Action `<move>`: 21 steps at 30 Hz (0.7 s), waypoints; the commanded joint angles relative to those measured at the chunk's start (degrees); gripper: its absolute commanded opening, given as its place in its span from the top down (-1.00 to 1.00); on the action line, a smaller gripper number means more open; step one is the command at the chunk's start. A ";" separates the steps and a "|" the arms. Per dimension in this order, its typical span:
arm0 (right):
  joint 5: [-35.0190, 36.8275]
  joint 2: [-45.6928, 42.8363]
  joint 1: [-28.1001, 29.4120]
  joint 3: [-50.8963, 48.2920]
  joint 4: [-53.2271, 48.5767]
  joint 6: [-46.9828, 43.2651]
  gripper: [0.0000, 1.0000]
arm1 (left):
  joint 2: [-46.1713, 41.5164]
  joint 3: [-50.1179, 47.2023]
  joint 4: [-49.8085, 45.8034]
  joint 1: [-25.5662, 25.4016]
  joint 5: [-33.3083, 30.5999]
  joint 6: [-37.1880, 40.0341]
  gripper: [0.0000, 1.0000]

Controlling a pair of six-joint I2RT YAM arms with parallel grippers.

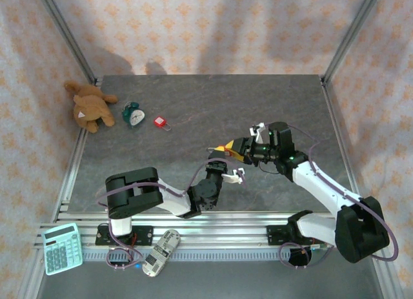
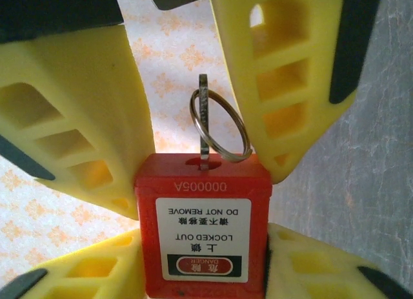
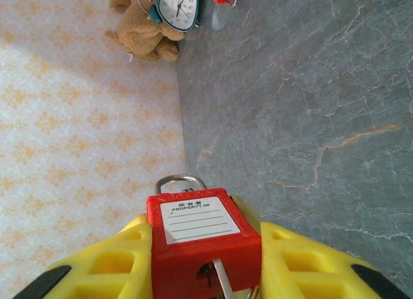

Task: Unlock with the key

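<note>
The padlock's body [image 2: 204, 225] sits clamped in both my grippers, its steel shackle free, so next my left gripper opens, backs away and comes round to the shackle's loop [image 3: 181, 178].
A red padlock [image 2: 202, 228] is held off the table between both grippers, near the middle of the top view [image 1: 223, 149]. My left gripper [image 2: 203, 263] has its fingers on either side of its body, label facing the camera. The key [image 2: 203, 99] sticks out of the padlock's end face, with a wire ring [image 2: 242, 128] hanging on it. My right gripper [image 3: 206, 254] presses both yellow fingers [image 3: 110, 267] against the padlock's [image 3: 193, 228] sides at the key [image 3: 222, 279] end. The steel shackle [image 3: 181, 179] points away from it. In the left wrist view, the right gripper's fingers [image 2: 97, 124] flank the key.
A second red padlock [image 1: 161, 123], a teal alarm clock [image 1: 134, 114] and a brown teddy bear [image 1: 90, 107] lie at the far left of the grey table [image 1: 277, 99]. A calculator [image 1: 62, 248] and a remote [image 1: 161, 252] rest beside the arm bases.
</note>
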 commanded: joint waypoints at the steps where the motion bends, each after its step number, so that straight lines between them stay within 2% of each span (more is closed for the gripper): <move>1: 3.55 -1.73 0.08 0.49 -0.49 -1.70 0.43 | -0.52 -0.01 2.78 -0.93 1.38 -2.25 -0.11; 6: 2.72 -2.21 -1.04 0.55 -0.91 -2.00 0.44 | -0.88 -1.50 2.80 -0.91 0.59 -4.11 -0.47; 13: 1.91 -3.07 -1.93 1.00 -2.86 -3.20 0.44 | 1.37 -2.23 2.80 -0.71 -0.96 -5.20 -0.73; 18: 1.24 -3.62 -2.18 0.59 -4.33 -4.21 0.44 | 1.56 -2.05 2.84 0.38 -0.64 -5.93 -0.80; 21: 0.63 -3.71 -2.12 0.36 -4.59 -4.30 0.44 | 2.02 -1.80 2.79 1.07 -0.35 -5.68 -0.73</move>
